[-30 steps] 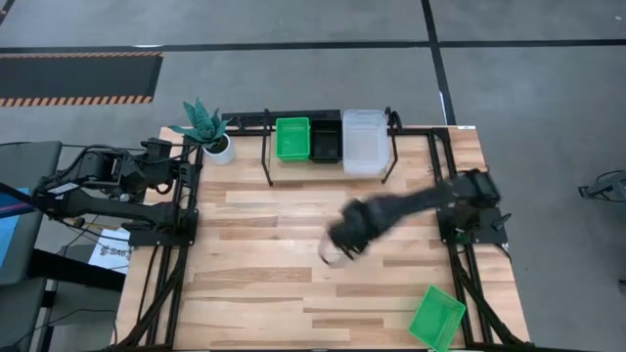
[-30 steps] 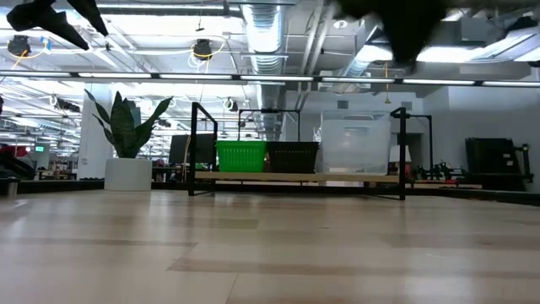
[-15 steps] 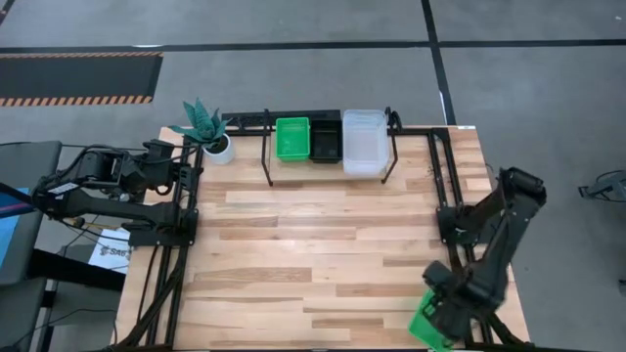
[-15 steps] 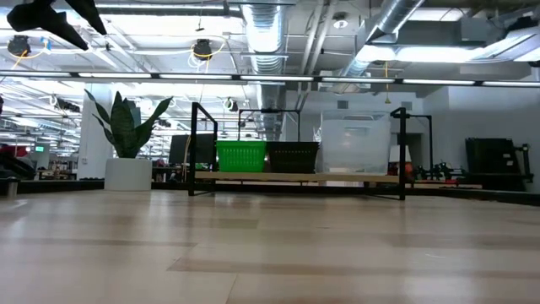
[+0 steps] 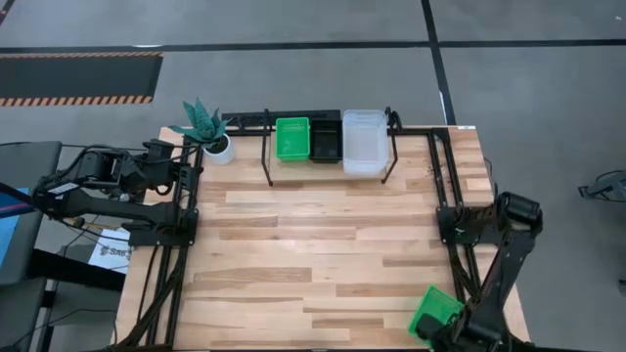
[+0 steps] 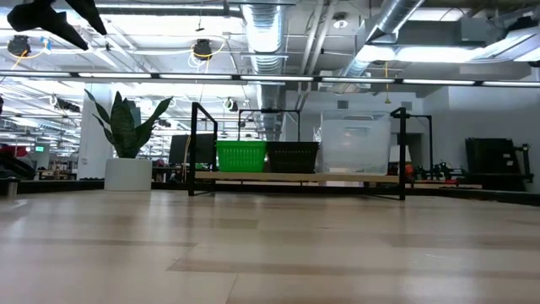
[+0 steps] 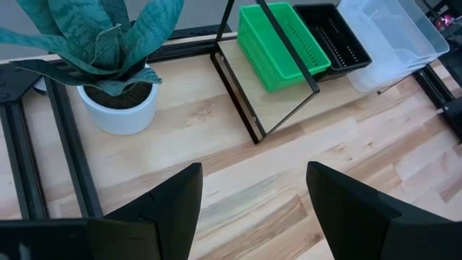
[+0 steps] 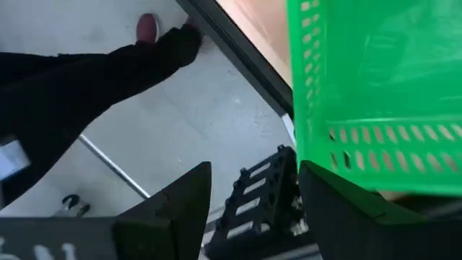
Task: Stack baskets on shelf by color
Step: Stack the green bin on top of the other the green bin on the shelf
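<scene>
My right gripper needs to move outward, because the gap between its fingers lies beside the slanted green basket's corner (image 8: 310, 146), and straddle its end (image 8: 308, 68) squarely before closing and lifting the basket.
The shelf (image 5: 328, 156) stands at the table's far edge. On its board sit a green basket (image 5: 291, 138), a black one (image 5: 325, 140) and a clear stack (image 5: 364, 142). They also show in the low view, the green basket (image 6: 241, 155) at the left. Another green basket (image 5: 436, 311) lies tilted on the table at the near right corner. My right gripper (image 8: 253, 209) is open just off that corner, by this basket's mesh wall (image 8: 375, 137). My left gripper (image 7: 253, 209) is open and empty at the table's far left. My right gripper has one finger (image 8: 339, 209) right by the green basket's mesh wall (image 8: 361, 155), at the basket's near end. I cannot tell whether the finger touches it. The basket lies on the table.
A white pot with a plant (image 5: 210, 137) stands left of the shelf. Black frame rails (image 5: 460, 264) run along the table's right edge. A person's leg and shoe (image 8: 144, 32) show on the floor beyond the near right corner.
My right arm has swung from the table's middle toward the near right corner and gone down to the loose green basket. That basket and the shelf's baskets have stayed in place.
</scene>
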Available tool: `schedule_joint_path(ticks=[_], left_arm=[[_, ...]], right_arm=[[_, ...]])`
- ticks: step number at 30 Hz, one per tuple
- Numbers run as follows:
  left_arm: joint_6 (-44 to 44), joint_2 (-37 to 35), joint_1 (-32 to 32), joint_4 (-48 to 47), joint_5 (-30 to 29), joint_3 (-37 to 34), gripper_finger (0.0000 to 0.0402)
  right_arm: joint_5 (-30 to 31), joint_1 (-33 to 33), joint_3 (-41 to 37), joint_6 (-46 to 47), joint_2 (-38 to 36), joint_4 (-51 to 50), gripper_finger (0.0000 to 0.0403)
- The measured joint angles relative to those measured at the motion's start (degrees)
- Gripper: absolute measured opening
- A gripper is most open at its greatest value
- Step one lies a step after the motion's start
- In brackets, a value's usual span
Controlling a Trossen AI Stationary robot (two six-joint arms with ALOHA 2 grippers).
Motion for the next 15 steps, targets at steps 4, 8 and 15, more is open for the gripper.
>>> schedule_joint_path(ticks=[4, 8, 15], left_arm=[[-0.3, 0.0, 0.0, 0.0, -0.7, 0.0, 0.0236], [-1.5, 0.0, 0.0, 0.0, -0.8, 0.0, 0.0236], [-2.1, 0.0, 0.0, 0.0, -0.7, 0.0, 0.0236]], right_arm=[[-0.3, -0.8, 0.5, 0.4, 4.2, -0.9, 0.023], [0.0, -1.4, 1.8, -0.6, 6.1, -1.0, 0.023], [2.8, -1.8, 5.5, -5.2, 6.2, -7.4, 0.023]])
